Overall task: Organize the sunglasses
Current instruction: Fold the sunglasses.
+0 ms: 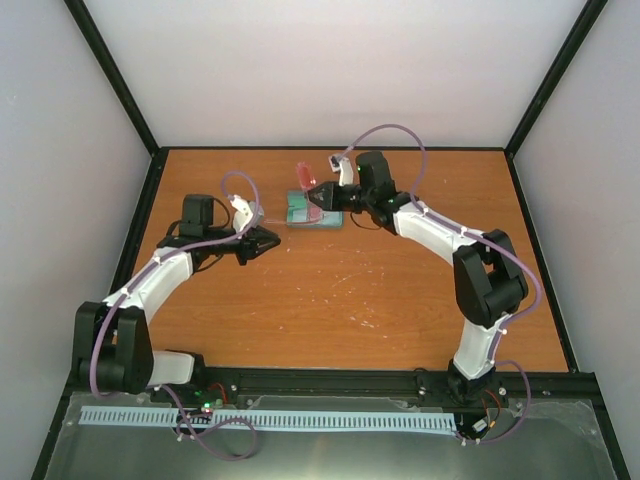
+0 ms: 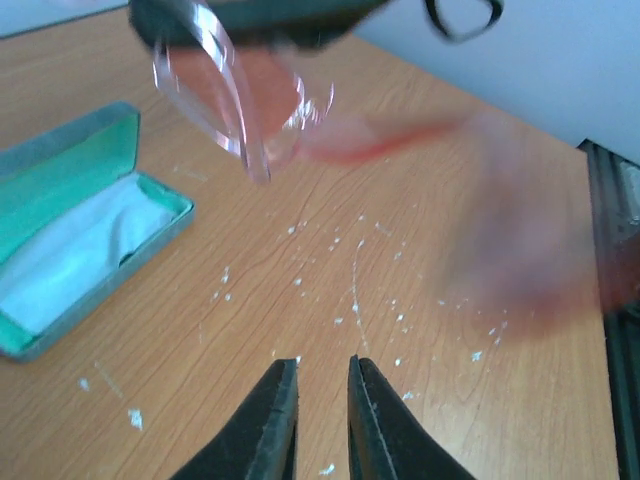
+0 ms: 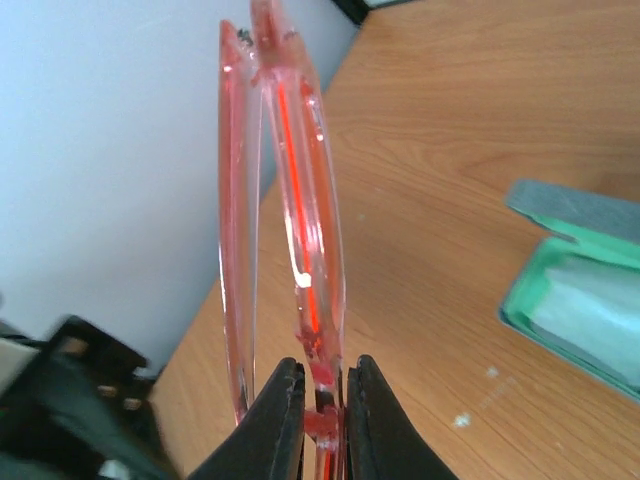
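Observation:
I should use my right gripper to press the temple of the sunglasses (image 2: 395, 138) that sticks out toward my left gripper against my left gripper (image 1: 268, 240), so that it folds before I put them in the case.
My right gripper (image 3: 323, 365) is shut on the red-pink sunglasses (image 3: 300, 200) at the middle of the frame, by the nose bridge, and holds them in the air, edge-on to its camera, with a temple sticking out. In the top view this gripper (image 1: 318, 195) hangs with the sunglasses (image 1: 307, 178) over the far side of the open grey-blue case (image 1: 312, 212). My left gripper (image 2: 322, 365) hovers low over the wood, its fingers a narrow gap apart with nothing between them. It sits left of the case (image 2: 70, 230), short of the sunglasses (image 2: 240, 110), in the top view too (image 1: 270, 242).
A light-blue cloth (image 2: 80, 250) lies inside the case's green lining. White specks dot the wooden table (image 1: 400, 300). Black frame posts and white walls close in the table on three sides. A cable rail (image 1: 300, 420) runs along the near edge.

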